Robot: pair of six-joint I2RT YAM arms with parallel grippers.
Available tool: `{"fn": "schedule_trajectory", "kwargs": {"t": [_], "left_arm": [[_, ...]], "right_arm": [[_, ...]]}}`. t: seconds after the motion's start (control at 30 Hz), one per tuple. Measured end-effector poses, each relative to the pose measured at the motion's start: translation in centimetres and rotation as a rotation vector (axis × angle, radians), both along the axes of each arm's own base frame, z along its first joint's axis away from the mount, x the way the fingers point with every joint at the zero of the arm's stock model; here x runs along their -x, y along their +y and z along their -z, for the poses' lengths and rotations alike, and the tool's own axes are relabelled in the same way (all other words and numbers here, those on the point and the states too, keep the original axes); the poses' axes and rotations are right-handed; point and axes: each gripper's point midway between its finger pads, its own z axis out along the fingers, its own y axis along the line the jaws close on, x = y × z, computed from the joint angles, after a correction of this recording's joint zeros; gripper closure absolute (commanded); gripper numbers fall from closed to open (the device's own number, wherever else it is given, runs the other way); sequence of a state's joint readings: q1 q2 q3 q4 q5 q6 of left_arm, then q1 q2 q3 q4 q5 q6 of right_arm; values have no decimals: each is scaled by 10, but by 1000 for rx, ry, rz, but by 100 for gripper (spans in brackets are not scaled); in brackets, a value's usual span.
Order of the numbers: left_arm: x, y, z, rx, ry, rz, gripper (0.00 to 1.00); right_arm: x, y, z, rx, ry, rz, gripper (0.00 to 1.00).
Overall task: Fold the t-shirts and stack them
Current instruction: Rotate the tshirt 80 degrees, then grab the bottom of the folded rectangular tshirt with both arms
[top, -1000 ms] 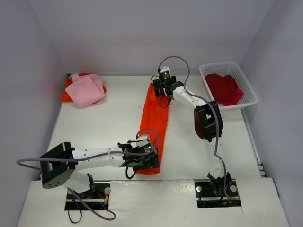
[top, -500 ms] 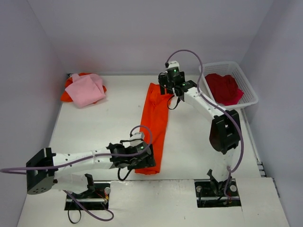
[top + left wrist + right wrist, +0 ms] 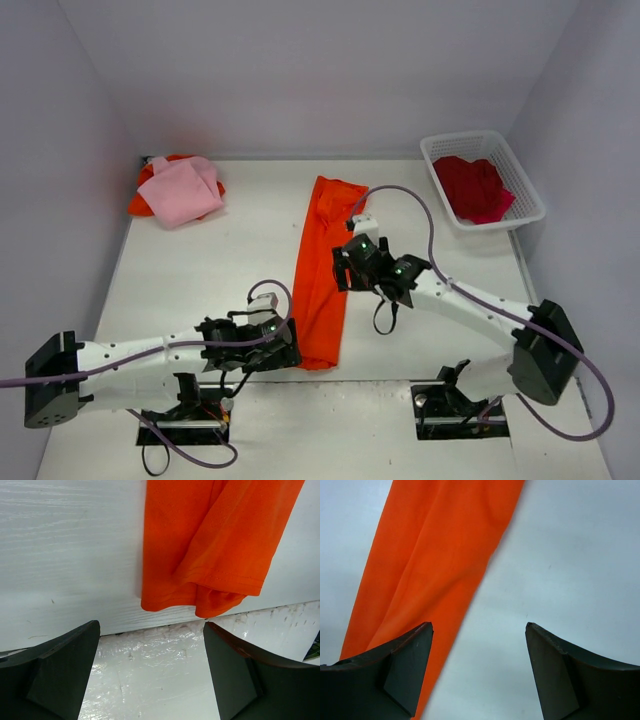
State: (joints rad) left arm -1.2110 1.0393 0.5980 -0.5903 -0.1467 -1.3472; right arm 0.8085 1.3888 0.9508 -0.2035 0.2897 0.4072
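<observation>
My right gripper should keep going to the t-shirt's free corner (image 3: 334,363) and close there, because my left gripper is at one corner of the orange t-shirt's near end (image 3: 304,362).
An orange t-shirt (image 3: 323,268), folded into a long narrow strip, lies flat down the middle of the table. Its near end shows in the left wrist view (image 3: 210,545) and its right edge in the right wrist view (image 3: 435,560). My left gripper (image 3: 285,345) is open and empty, just left of the strip's near end at the table's front edge. My right gripper (image 3: 343,268) is open and empty over the strip's right edge near its middle. A folded pink shirt (image 3: 182,190) lies on another orange shirt (image 3: 148,196) at the back left.
A white basket (image 3: 523,212) at the back right holds a red shirt (image 3: 474,186). White walls close in the table on three sides. The table's front edge (image 3: 165,630) meets a lower white board.
Both grippers have let go of the orange strip. The right gripper moved from the strip's far end back to its middle. The left gripper drew back left off the near end.
</observation>
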Motion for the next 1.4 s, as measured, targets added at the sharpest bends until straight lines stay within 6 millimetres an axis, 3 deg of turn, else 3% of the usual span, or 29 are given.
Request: {"fn": "schedule_trajectory", "kwargs": {"t": [0.13, 0.27, 0.37, 0.6, 0.97, 1.4], "left_arm": [[-1, 0, 0, -1, -6, -2, 21], [-2, -3, 5, -12, -3, -2, 21], [-3, -5, 8, -19, -1, -1, 21], [-5, -9, 9, -13, -7, 1, 21], [-11, -13, 8, -1, -32, 16, 21], [-15, -26, 20, 0, -25, 31, 21]], "right_arm": [[46, -2, 5, -79, 17, 4, 30], [89, 14, 14, -121, 43, -28, 29], [119, 25, 31, -124, 86, -51, 29], [161, 33, 69, -73, 151, -37, 29], [186, 43, 78, -127, 176, 7, 31], [184, 40, 82, -130, 153, 49, 36]]}}
